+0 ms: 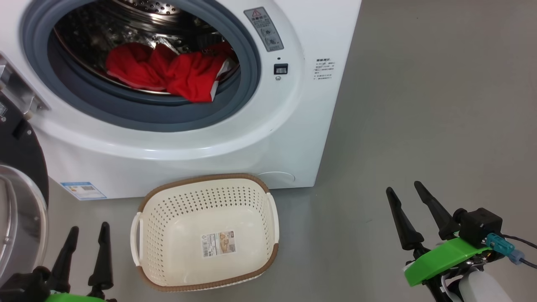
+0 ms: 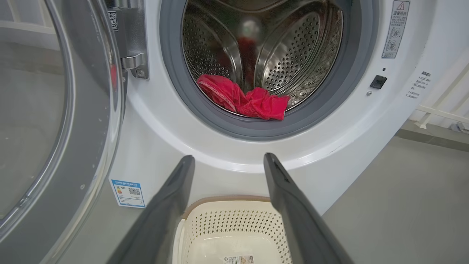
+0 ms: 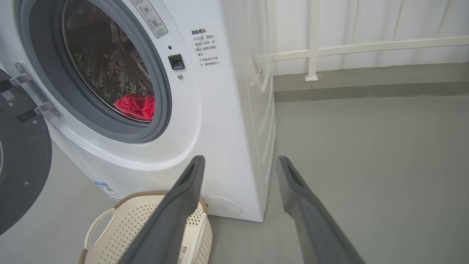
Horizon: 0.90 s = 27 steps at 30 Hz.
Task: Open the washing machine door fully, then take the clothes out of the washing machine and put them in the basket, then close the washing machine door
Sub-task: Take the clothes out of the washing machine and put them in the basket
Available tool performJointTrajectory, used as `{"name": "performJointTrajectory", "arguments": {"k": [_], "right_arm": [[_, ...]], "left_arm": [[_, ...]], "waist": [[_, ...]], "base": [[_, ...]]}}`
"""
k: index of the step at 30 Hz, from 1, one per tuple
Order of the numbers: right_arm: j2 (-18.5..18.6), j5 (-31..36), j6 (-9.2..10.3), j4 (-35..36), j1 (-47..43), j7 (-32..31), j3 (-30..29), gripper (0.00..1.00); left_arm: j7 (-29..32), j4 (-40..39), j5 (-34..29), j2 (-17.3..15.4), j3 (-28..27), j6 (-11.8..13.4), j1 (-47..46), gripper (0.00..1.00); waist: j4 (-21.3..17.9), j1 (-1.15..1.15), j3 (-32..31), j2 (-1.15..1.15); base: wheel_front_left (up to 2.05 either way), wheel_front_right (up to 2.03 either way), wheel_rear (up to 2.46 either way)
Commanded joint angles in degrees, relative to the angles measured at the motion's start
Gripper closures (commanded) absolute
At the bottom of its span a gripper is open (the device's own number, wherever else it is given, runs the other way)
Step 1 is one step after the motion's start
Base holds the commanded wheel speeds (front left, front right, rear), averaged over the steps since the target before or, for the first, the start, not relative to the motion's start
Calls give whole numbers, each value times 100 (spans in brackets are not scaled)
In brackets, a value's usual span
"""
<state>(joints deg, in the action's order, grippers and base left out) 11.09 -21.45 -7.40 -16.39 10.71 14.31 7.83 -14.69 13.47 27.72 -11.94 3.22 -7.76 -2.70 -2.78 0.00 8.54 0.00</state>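
Note:
A dip (image 1: pixel 167 69) splits the red clothes into separate heaps. The white-edged heap (image 1: pixel 194 75) will come out by itself when I pull, and the other will stay behind.
The white washing machine (image 1: pixel 201 151) stands with its door (image 1: pixel 19 201) swung wide to the left, glass bowl facing out. Red clothes (image 1: pixel 176 71) lie bunched at the front of the steel drum, on the grey gasket lip; they also show as clothes (image 2: pixel 249 101) and clothes (image 3: pixel 137 106). The cream basket (image 1: pixel 144 201) sits on the floor right below the drum mouth, with nothing in it but its paper label. My left gripper (image 1: pixel 89 228) is open at the lower left, beside the basket. My right gripper (image 1: pixel 405 188) is open at the lower right, well apart from the machine.
Grey floor (image 1: pixel 440 105) stretches out to the right of the machine. A white railing (image 3: pixel 348 44) and wall run behind it on that side. The open door stands close by my left arm.

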Motion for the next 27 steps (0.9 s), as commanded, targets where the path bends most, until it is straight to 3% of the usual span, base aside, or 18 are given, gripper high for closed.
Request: {"name": "performJointTrajectory", "arguments": {"k": [1, 27], "right_arm": [[20, 10, -9, 126, 108, 69, 130, 0], [-42, 10, -9, 97, 213, 69, 152, 0]], "left_arm": [[-30, -81, -19, -125, -214, 27, -216, 0], [-30, -65, -27, -137, -174, 27, -349, 0]], "waist": [[2, 0, 9, 0], [-1, 0, 157, 0]], "base": [[19, -19, 0], [0, 0, 0]]}}
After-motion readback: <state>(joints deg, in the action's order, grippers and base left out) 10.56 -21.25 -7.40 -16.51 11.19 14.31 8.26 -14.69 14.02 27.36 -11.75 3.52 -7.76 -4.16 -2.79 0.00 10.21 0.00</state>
